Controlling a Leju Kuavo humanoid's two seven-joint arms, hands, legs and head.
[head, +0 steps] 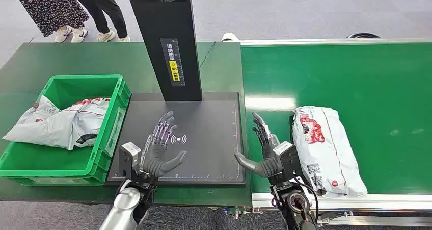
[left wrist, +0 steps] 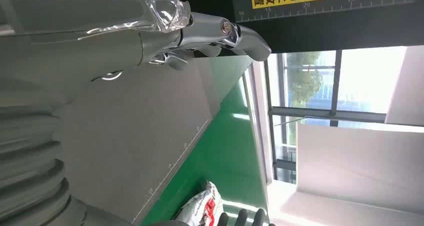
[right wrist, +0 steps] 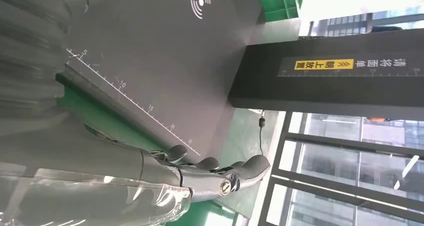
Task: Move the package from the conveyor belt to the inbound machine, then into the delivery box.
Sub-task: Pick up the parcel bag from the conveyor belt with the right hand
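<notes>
I expect the white plastic package to crease and fold around my right gripper when I lift it, because the package's near end looks loose and wrinkled.
A white plastic package with red print lies on the green conveyor belt, close to its near edge; its end shows in the left wrist view. My right hand hovers just left of it, fingers spread, holding nothing, over the seam between belt and machine. My left hand is open above the dark scanning pad of the inbound machine, near the wireless symbol. The machine's black column rises behind the pad.
A green delivery box at the left holds other white and grey bags. People's legs and shoes stand beyond the table at the far left. The belt's metal rail runs along the near edge.
</notes>
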